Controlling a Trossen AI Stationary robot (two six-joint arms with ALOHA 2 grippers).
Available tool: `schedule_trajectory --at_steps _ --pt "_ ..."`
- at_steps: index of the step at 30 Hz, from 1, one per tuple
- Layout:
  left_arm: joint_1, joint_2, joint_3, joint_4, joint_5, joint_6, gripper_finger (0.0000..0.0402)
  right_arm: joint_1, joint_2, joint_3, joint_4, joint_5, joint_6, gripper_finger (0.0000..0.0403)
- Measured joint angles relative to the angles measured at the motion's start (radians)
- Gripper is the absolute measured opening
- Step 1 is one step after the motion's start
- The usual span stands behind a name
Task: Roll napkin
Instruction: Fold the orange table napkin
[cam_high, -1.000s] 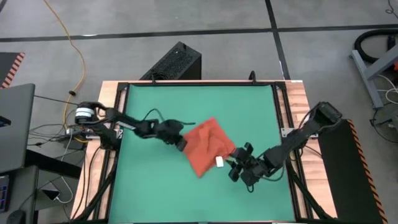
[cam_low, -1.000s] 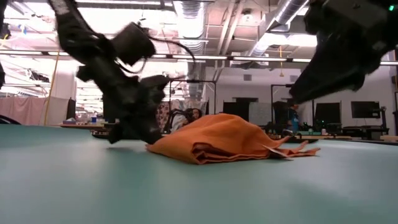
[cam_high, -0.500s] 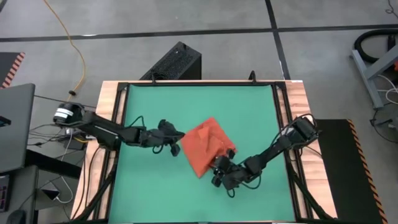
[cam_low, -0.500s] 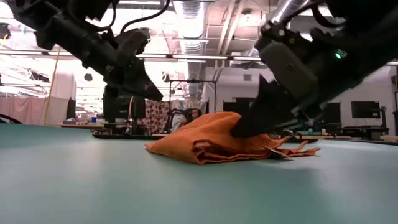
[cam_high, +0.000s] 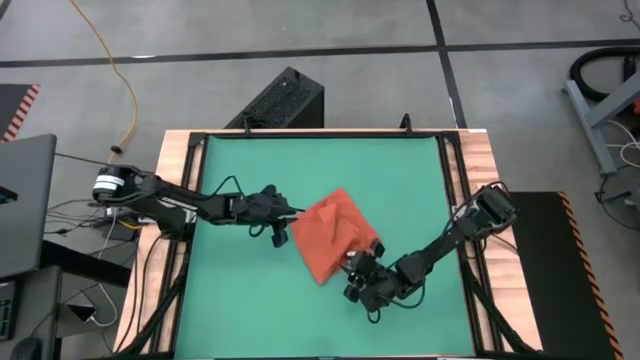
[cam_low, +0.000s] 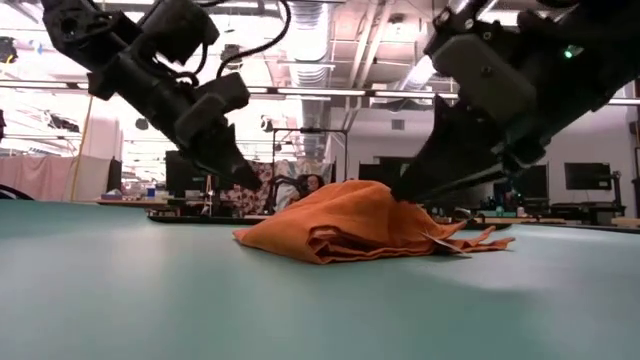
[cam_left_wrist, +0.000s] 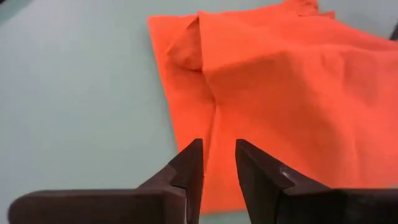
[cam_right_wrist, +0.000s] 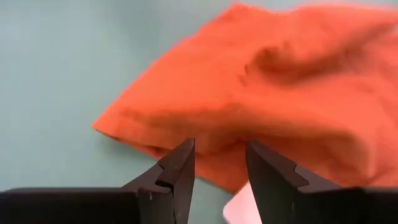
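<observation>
The orange-red napkin (cam_high: 334, 238) will hang down limply from its gripped edge when I lift it, because the napkin's upper flap (cam_left_wrist: 267, 53) is lying loose and crumpled.
The orange-red napkin (cam_high: 330, 235) lies in a loosely folded heap on the green table (cam_high: 240, 300), its layered edges (cam_low: 330, 250) resting on the mat. Its small white tag (cam_right_wrist: 239, 208) lies at the near right edge. My left gripper (cam_left_wrist: 217, 149) hangs open above the napkin's left edge (cam_left_wrist: 186, 124), clear of the table in the low view (cam_low: 245, 175). My right gripper (cam_right_wrist: 219, 149) is open and slants down over the napkin's near right corner, beside the tag. The high view shows both (cam_high: 287, 230), (cam_high: 352, 268). My left gripper touches nothing. My right gripper stands with its fingertips (cam_low: 400, 192) at the napkin's near right side; whether they touch the cloth I cannot tell.
A black frame (cam_high: 470, 200) borders the green table. A black box (cam_high: 285, 100) sits beyond the far edge and a laptop (cam_high: 20, 200) stands off the left side. Bare mat lies to the left, far and near sides of the napkin.
My left gripper has risen from the table beside the napkin's left edge and rolled its wrist. My right gripper has come from the napkin's right toward its near right corner, sinking a little. The napkin has kept its shape and place.
</observation>
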Motion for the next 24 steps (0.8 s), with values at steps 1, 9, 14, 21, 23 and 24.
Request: schedule_trajectory --at_steps 1,9,14,21,23,24 --pt "0.008 0.017 0.003 0.012 0.005 0.009 0.0086 -0.005 0.0 0.0 -0.023 -0.007 0.022 0.0164" --pt "0.057 0.119 0.002 0.106 0.121 0.027 0.0083 -0.01 0.001 0.0 -0.07 -0.075 0.059 0.0164" --pt "0.058 0.153 0.002 0.1 0.123 0.091 0.0083 -0.009 0.001 -0.001 -0.084 -0.078 0.059 0.0164" --pt "0.043 0.162 0.001 0.072 0.177 0.142 0.0082 -0.008 0.001 -0.001 -0.09 -0.079 0.059 0.0164" --pt "0.043 0.162 0.001 0.063 0.16 0.143 0.0082 -0.009 0.001 -0.001 -0.09 -0.079 0.059 0.0164" --pt "0.043 0.162 0.001 0.054 0.155 0.143 0.0082 -0.009 0.001 -0.001 -0.091 -0.079 0.059 0.0164"
